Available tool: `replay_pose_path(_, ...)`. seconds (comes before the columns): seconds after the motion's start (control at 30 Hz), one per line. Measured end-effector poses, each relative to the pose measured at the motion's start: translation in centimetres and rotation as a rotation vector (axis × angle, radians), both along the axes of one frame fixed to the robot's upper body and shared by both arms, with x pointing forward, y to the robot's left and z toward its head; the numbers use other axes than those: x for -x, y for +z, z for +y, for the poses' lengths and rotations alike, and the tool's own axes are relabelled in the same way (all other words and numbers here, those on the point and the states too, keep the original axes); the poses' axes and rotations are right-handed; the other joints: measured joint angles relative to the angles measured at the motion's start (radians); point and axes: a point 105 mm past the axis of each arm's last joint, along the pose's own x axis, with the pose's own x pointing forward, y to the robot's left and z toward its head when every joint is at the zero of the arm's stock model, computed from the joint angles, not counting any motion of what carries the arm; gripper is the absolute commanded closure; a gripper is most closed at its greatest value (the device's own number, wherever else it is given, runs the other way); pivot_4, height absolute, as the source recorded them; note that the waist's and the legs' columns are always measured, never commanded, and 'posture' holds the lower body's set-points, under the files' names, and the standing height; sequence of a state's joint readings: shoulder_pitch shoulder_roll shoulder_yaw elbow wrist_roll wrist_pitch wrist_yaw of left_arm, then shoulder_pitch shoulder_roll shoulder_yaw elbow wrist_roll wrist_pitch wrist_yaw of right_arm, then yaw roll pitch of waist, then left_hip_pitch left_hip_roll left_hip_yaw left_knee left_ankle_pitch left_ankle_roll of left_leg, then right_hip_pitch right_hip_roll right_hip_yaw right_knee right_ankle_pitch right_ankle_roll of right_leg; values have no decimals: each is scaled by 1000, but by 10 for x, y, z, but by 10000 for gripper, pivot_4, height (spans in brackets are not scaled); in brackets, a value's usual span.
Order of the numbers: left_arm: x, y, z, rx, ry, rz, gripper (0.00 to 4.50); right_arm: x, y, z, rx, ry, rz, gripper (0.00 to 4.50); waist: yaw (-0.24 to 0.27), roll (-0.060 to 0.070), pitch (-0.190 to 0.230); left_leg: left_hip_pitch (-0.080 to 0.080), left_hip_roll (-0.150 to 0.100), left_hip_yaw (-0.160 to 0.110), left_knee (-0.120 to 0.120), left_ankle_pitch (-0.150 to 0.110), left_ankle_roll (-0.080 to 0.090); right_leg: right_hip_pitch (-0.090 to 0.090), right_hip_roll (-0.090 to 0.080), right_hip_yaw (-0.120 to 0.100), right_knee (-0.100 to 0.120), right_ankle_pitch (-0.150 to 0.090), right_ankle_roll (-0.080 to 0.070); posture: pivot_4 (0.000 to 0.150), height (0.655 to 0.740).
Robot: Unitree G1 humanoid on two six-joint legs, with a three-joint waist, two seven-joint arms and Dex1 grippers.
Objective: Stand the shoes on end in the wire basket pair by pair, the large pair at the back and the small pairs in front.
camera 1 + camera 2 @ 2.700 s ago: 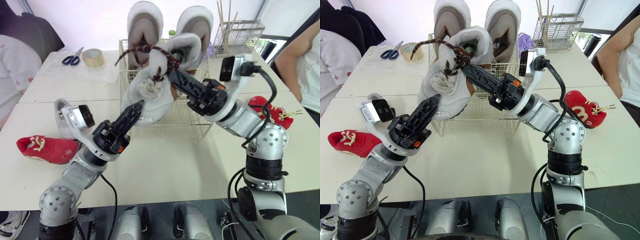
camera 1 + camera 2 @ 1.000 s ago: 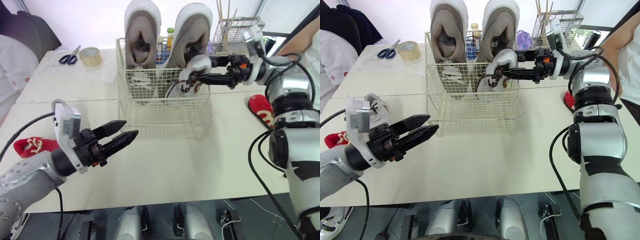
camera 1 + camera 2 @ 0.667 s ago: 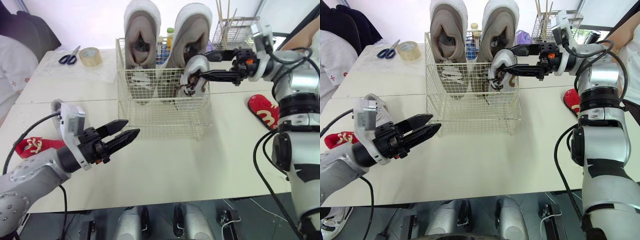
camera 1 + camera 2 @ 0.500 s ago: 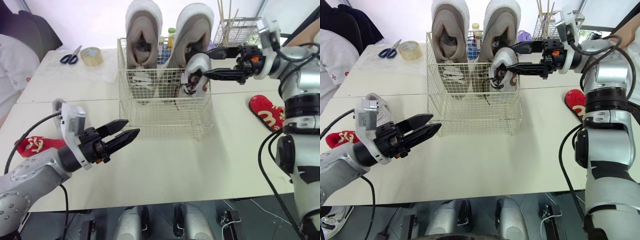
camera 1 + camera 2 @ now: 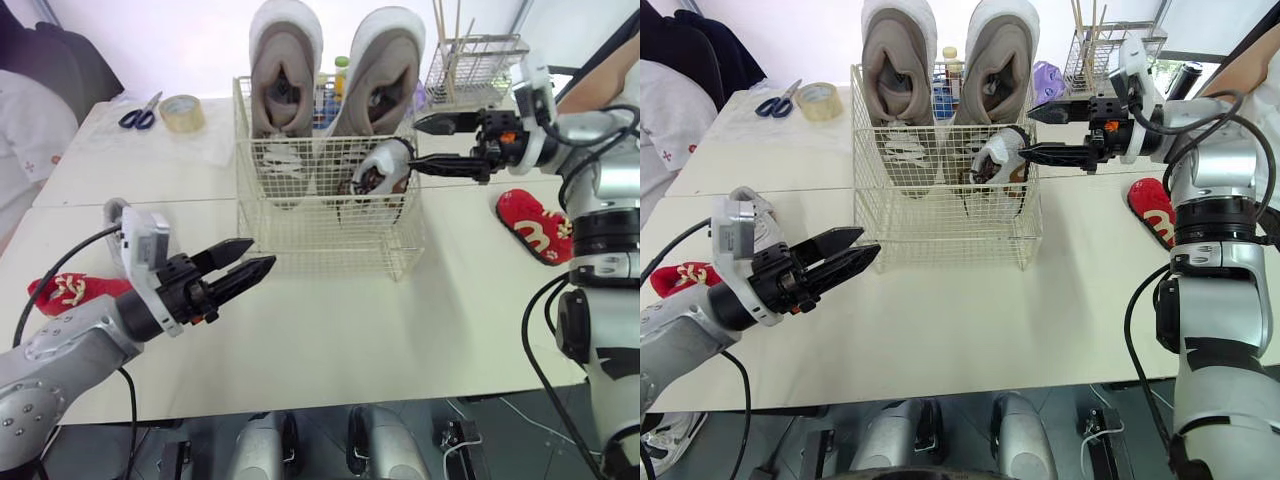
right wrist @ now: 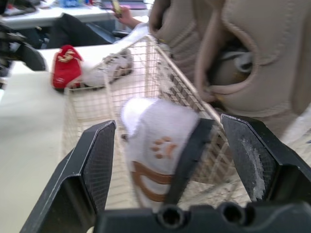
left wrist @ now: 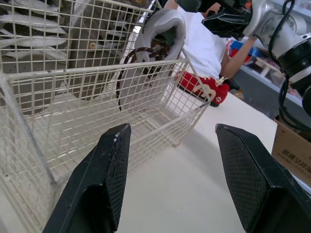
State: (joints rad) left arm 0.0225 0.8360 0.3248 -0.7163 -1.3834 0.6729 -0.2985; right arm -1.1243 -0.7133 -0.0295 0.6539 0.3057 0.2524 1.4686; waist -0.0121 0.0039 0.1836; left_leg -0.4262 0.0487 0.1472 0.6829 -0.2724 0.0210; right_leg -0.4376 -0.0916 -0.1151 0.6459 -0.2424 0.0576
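The matching white shoe [image 5: 116, 222] will stay standing on end when the robot lowers it alongside, because the small white shoe [image 5: 384, 169] stands propped behind the basket's wire side.
The wire basket [image 5: 330, 235] stands mid-table with two large beige shoes [image 5: 285, 65] upright along its back. A small white shoe [image 5: 381, 165] with brown laces sits tilted at the basket's right side, heel up near the rim. My right gripper [image 5: 432, 142] hovers open just right of it, not touching it. Over the table left of the basket's front, my left gripper [image 5: 250, 266] is open and holds nothing. One red shoe [image 5: 529, 224] lies at the right, another red shoe [image 5: 62, 292] at the left, near a white shoe [image 5: 118, 214].
Tape [image 5: 185, 112] and scissors [image 5: 139, 112] lie at the back left. A wire rack [image 5: 476, 64] with sticks stands at the back right. A person [image 5: 603, 85] sits at the right edge and another person [image 5: 25, 125] at the left.
My right gripper has let go of the small white shoe and drawn back to the right. The shoe has sunk lower into the basket. The left gripper has hardly moved and is still open.
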Motion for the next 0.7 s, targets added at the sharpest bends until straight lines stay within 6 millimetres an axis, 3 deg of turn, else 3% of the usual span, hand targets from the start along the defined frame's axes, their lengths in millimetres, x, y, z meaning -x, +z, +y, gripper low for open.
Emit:
replay_pose_path(0.17, 0, -1, 0, 2, 2, 4, 16296, -9, -7, -12, 16, -77, -4, 7979, -1, 0, 0, 0, 0, 0, 0, 0, 0, 0, 0, 0, 0, 0, 0, 1500, 7400)
replay_pose_path(0.27, 0, 0, 2, 13, 9, 9, 16296, -9, 3, -22, -9, -113, -25, 7979, -2, 0, 0, 0, 0, 0, 0, 0, 0, 0, 0, 1, 0, 0, 0, 1500, 7400)
replay_pose_path(0.37, -1, 11, 15, 43, 56, -2, 7774, -3, 29, -29, -117, -113, -45, 0, -2, 0, 0, 0, 1, 0, 0, 0, 0, 0, 0, 1, 1, 0, 0, 1500, 7400)
replay_pose_path(0.43, -5, 27, 36, 60, 139, -25, 219, 10, 59, -31, -237, -67, -87, 0, -3, 0, 0, 0, 1, 0, 0, 0, 0, -1, 0, 1, 1, 0, 0, 1500, 7400)
replay_pose_path(0.5, -13, 46, 69, 62, 281, -65, 219, 29, 94, -27, -352, -1, -157, 0, -3, 0, 0, 0, 1, 0, 0, 0, 0, -1, 0, 1, 1, 0, 0, 1500, 7400)
replay_pose_path(0.57, -22, 57, 105, 31, 451, -74, 219, 52, 116, -17, -413, 86, -171, 0, -4, 0, 0, 0, 2, -1, -1, 0, 0, -1, 0, 1, 1, 0, 0, 1500, 7400)
replay_pose_path(0.63, -29, 59, 138, -6, 605, -46, 219, 76, 116, 3, -402, 224, -97, 0, -4, 0, 0, 0, 2, -1, -1, 0, 0, -1, 0, 1, 1, 0, 0, 1500, 7400)
replay_pose_path(0.7, -34, 54, 167, -20, 718, 4, 219, 94, 102, 24, -355, 340, -20, 0, -4, -1, -1, 0, 1, 0, -1, 0, 0, -1, 0, 1, 1, 0, 0, 1500, 7400)
